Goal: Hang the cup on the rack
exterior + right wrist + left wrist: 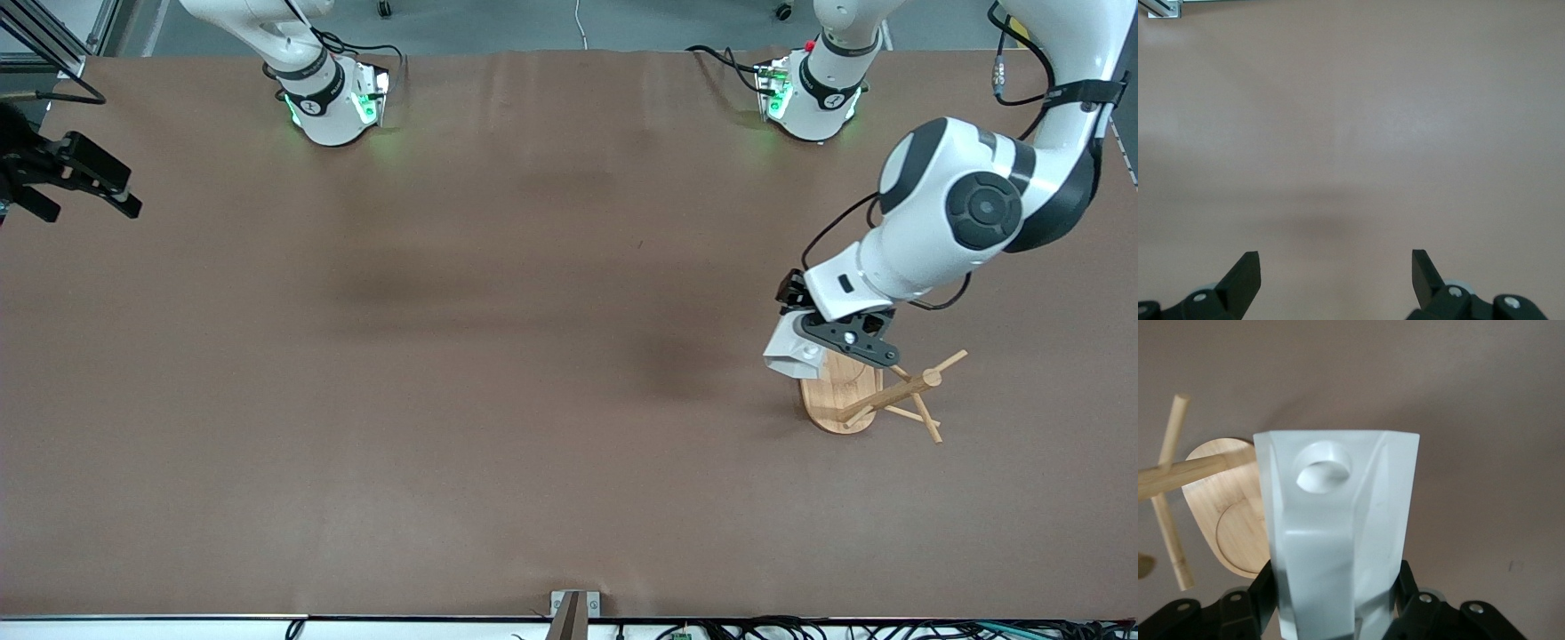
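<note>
The cup's handle (1319,540) is side-on to the rack's near peg (1145,565), so my left gripper goes on toward the rack before it stops, until the peg goes through the handle.
My left gripper (822,345) is shut on the white faceted cup (789,352) and holds it in the air over the edge of the rack's oval base (834,398). The bamboo rack's post (892,396) and thin pegs stand just beside the cup. In the left wrist view the cup (1338,527) fills the middle between the fingers of my left gripper (1337,603), with its handle and round hole facing the camera. The rack's base (1225,513) and a peg (1168,480) show beside it. My right gripper (89,206) waits open and empty at the right arm's end of the table, also seen in its wrist view (1336,267).
The brown table (498,356) carries only the rack. The two arm bases (333,107) (809,98) stand along the edge farthest from the front camera. A metal bracket (573,613) sits at the nearest edge.
</note>
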